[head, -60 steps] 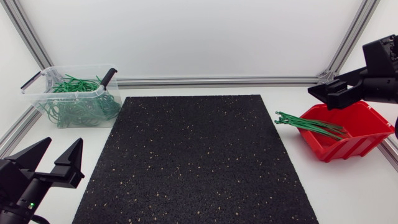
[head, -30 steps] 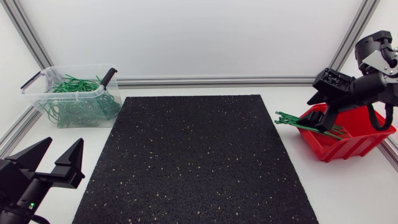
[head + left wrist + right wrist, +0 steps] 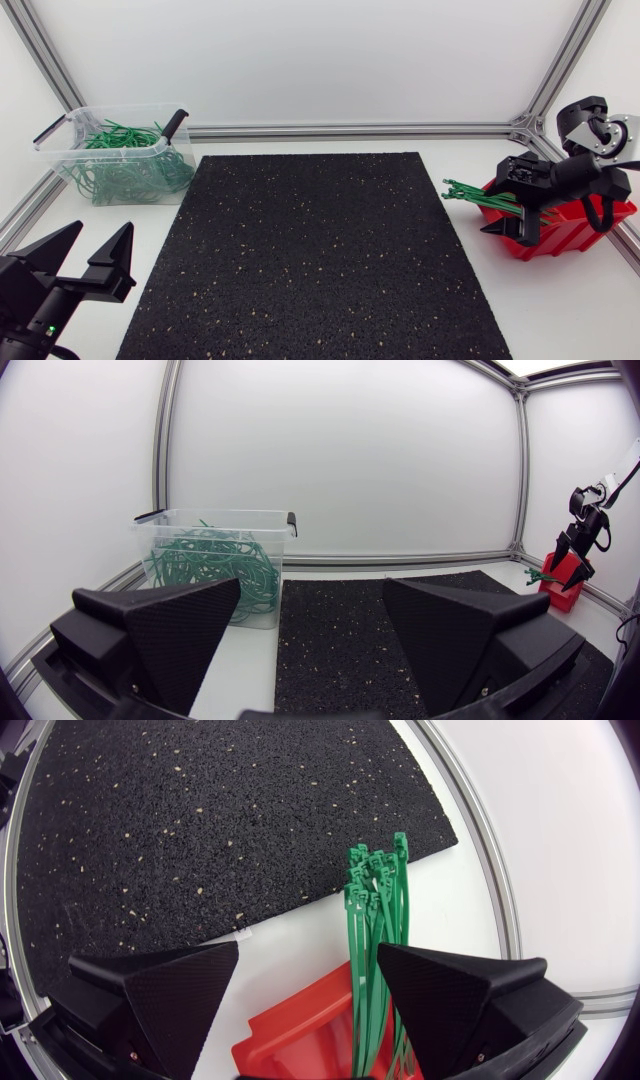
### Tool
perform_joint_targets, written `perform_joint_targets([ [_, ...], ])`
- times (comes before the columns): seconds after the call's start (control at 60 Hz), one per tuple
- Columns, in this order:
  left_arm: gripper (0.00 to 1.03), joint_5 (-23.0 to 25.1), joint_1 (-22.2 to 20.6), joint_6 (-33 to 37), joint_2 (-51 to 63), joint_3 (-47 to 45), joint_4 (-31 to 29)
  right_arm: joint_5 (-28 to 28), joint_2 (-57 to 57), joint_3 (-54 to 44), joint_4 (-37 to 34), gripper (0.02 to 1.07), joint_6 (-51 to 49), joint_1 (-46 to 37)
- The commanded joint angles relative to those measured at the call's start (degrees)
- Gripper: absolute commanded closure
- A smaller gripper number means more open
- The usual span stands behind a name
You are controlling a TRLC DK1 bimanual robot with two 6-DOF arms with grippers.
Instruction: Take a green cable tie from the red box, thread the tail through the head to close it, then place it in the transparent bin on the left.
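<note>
My gripper will lift a single green cable tie [image 3: 487, 196] from the red box. The tie will come free alone because the heads [image 3: 450, 189] spread out loosely at the end of the bundle.
The red box [image 3: 585, 222] sits at the table's right edge, and a bundle of green cable ties [image 3: 482, 198] sticks out of it toward the black mat [image 3: 310, 250]. My right gripper [image 3: 508, 232] hangs open over the box's front corner with its fingers pointing down on either side of the bundle. In the right wrist view the green cable ties [image 3: 375, 945] run between the open fingers, close to one finger [image 3: 470, 990], above the red box [image 3: 295, 1038]. My left gripper [image 3: 100, 235] stands open and empty at the front left. The transparent bin [image 3: 70, 135] at the back left holds several looped green ties.
The black mat [image 3: 400, 610] covers the table's middle. Aluminium frame rails [image 3: 350, 130] run along the back and side edges. The bin [image 3: 215, 520] has black handle clips. From the left wrist view the red box [image 3: 562, 568] and my right arm [image 3: 585, 525] show far across the table.
My right arm has come down from above the red box and turned its gripper downward over the tie bundle. The left arm has not moved.
</note>
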Motion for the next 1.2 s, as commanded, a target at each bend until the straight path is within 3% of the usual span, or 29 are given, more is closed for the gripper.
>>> perform_joint_targets([
  [0.0, 0.04, -0.2, -0.4, 0.2, 0.1, -2.3, -1.3, 0.1, 0.4, -3.1, 3.1, 0.06, -2.7, 0.1],
  [0.217, 0.04, -0.3, -0.5, 0.2, 0.1, -2.3, -1.3, 1.9, 2.5, -3.8, 7.7, 0.06, -2.7, 1.6],
  [0.483, 0.04, -0.3, -0.6, 0.2, 0.2, -2.3, -1.4, 4.7, 4.0, -5.3, 7.5, 0.06, -3.8, 2.5],
  [1.183, 0.04, -0.6, -0.8, 0.1, 0.2, -2.2, -1.7, 4.6, -15.1, -13.3, 2.4, 0.06, -9.4, -0.6],
])
